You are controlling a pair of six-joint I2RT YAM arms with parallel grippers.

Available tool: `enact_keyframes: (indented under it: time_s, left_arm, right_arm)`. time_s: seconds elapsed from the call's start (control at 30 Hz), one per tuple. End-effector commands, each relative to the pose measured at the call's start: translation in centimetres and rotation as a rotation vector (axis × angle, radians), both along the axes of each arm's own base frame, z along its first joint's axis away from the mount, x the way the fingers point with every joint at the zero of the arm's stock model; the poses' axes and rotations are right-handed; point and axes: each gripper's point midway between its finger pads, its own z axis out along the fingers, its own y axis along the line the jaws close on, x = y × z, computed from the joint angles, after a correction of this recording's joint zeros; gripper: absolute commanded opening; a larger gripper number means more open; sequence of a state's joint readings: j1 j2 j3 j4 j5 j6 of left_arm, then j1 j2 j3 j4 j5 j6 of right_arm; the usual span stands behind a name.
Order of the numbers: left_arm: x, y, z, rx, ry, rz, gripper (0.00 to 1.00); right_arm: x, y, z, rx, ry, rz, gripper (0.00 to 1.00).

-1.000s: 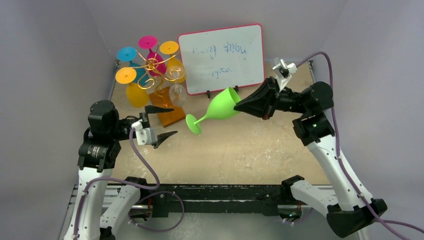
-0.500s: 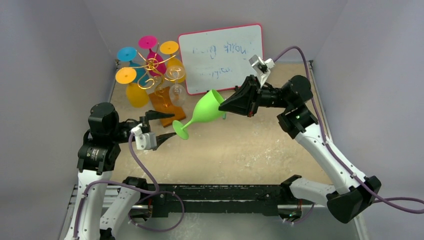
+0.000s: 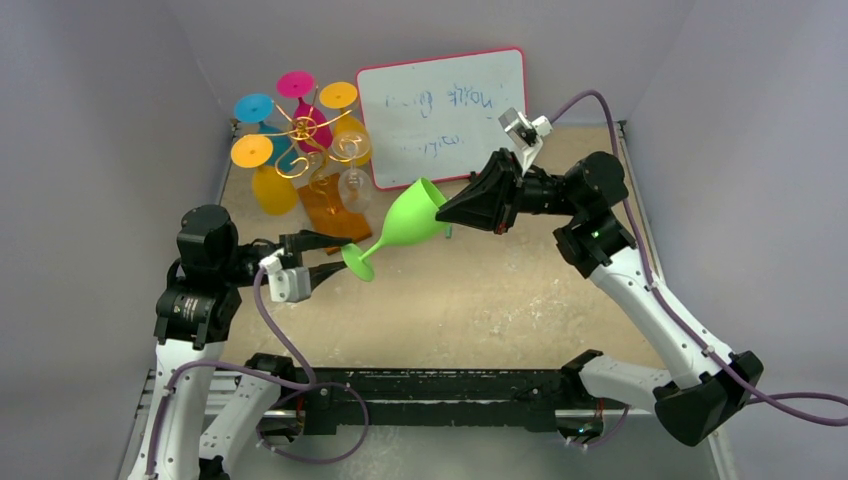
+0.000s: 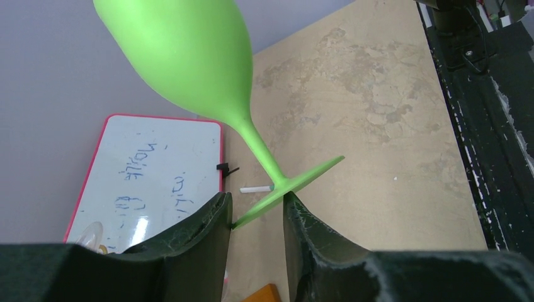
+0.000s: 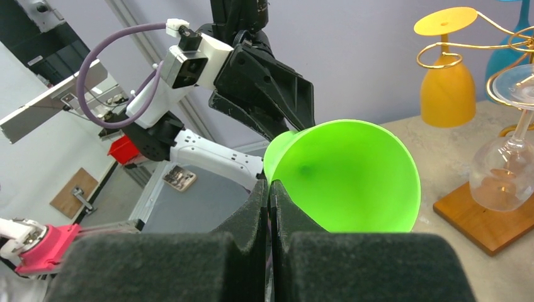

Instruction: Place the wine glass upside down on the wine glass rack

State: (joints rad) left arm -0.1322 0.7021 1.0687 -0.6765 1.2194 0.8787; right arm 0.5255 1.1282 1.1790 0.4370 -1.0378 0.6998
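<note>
Next, I open my right gripper, which is pinning the bowl's rim (image 3: pixel 435 190) while the foot sits low, before my left gripper turns the foot up (image 3: pixel 358 262).
The green wine glass (image 3: pixel 415 215) hangs tilted in the air, its bowl opening towards the right and its foot (image 3: pixel 358 262) low on the left. My right gripper (image 3: pixel 447 212) is shut on the bowl's rim, as the right wrist view shows (image 5: pixel 269 185) with the bowl (image 5: pixel 352 176) beside it. My left gripper (image 3: pixel 342 255) is closing on the foot. In the left wrist view the foot disc (image 4: pixel 296 182) lies slanted between both fingers of that gripper (image 4: pixel 257 204) and touches each. The gold wire rack (image 3: pixel 303 128) on its wooden base (image 3: pixel 335 225) stands at the back left.
Several coloured glasses and a clear one (image 3: pixel 354 185) hang upside down on the rack. The pink-framed whiteboard (image 3: pixel 445 115) leans against the back wall. A small white stick (image 4: pixel 255 189) lies on the table near the board. Grey walls close in both sides.
My right arm has carried the glass left towards my left gripper. My left gripper's fingers have narrowed from wide open around the glass's foot.
</note>
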Motion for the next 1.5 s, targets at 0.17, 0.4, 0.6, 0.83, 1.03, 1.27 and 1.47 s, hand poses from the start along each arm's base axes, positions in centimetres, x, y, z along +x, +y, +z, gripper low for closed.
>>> enact_keyframes:
  time_s: [0.17, 0.4, 0.6, 0.83, 1.03, 1.27, 1.47]
  left_arm:
    - [-0.8, -0.5, 0.5, -0.015, -0.025, -0.057, 0.11]
    - [-1.1, -0.5, 0.8, -0.021, -0.023, -0.069, 0.0]
    - [-1.4, -0.6, 1.1, -0.025, -0.028, -0.079, 0.0]
    - [-1.1, -0.5, 1.3, -0.024, -0.034, -0.07, 0.0]
    - [-0.8, -0.5, 1.6, -0.019, -0.046, -0.056, 0.0]
    - [-0.1, -0.4, 1.6, -0.008, -0.056, -0.038, 0.0]
    - [0.7, -0.1, 2.1, 0.002, -0.075, 0.015, 0.0]
  right_arm:
    - [-0.1, -0.1, 2.3, 0.055, -0.078, -0.023, 0.0]
    - [0.3, 0.0, 2.2, 0.053, -0.072, -0.043, 0.0]
    - [0.8, -0.1, 2.4, 0.06, -0.064, -0.073, 0.14]
    - [1.3, -0.4, 2.9, 0.063, -0.035, -0.137, 0.45]
    - [1.7, -1.3, 4.4, 0.104, -0.031, -0.223, 0.68]
    - [1.4, -1.8, 4.8, 0.107, -0.025, -0.251, 0.78]
    - [1.2, -2.8, 4.5, 0.1, -0.033, -0.319, 0.92]
